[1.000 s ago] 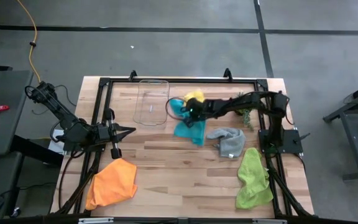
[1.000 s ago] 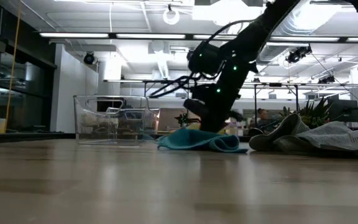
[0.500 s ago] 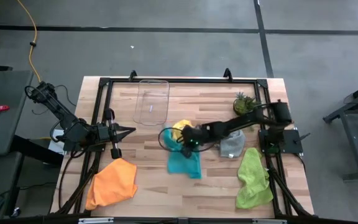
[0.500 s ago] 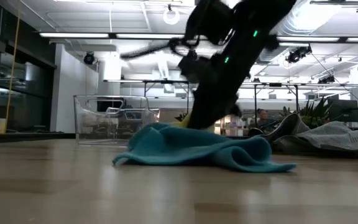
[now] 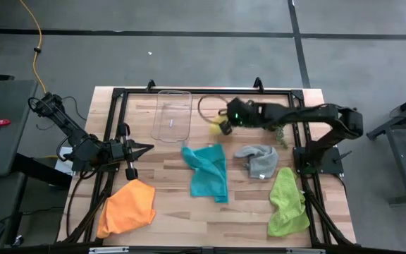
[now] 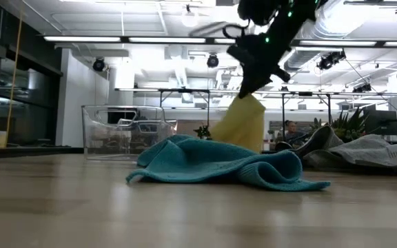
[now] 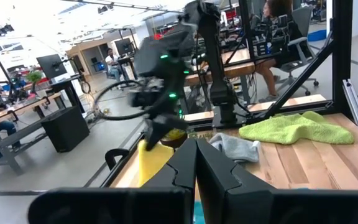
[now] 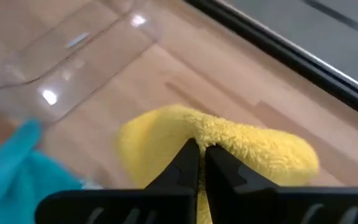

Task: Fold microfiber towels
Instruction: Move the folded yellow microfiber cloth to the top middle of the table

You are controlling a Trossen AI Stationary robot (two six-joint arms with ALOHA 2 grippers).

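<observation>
My right gripper should lower the yellow towel beside the tray, pull back toward the plant and smooth it, since it hangs loosely from its bunched fold point(image 8: 211, 132).
My right gripper point(image 5: 226, 121) is raised over the far middle of the table, shut on the yellow towel point(image 6: 242, 124), which hangs below it. The teal-blue towel point(image 5: 208, 171) lies crumpled on the table's middle. To its right lies the grey towel point(image 5: 258, 161). The lime green towel point(image 5: 287, 201) lies at the near right and the orange towel point(image 5: 127, 207) at the near left. My left gripper point(image 5: 146, 149) waits shut and level at the table's left side, holding nothing. My right gripper pinches a bunched fold at the yellow towel's top point(image 8: 211, 138) between its two fingers, slanting down from the table's right. The towel hangs slack below the fingers. The teal-blue towel hides its lower end point(image 6: 234, 141) in the low view.
A clear plastic tray point(image 5: 173, 115) stands at the far middle-left, just left of the hanging towel. A small potted plant point(image 5: 279, 132) stands at the far right, partly under my right arm. Black frame rails point(image 5: 203, 92) border the table.
My right gripper went toward the near edge, dragging the yellow and teal-blue towels with it. It then rose and swung back toward the far edge with the yellow towel hanging from it. The teal-blue towel stayed behind, nearer the table's middle than before.
</observation>
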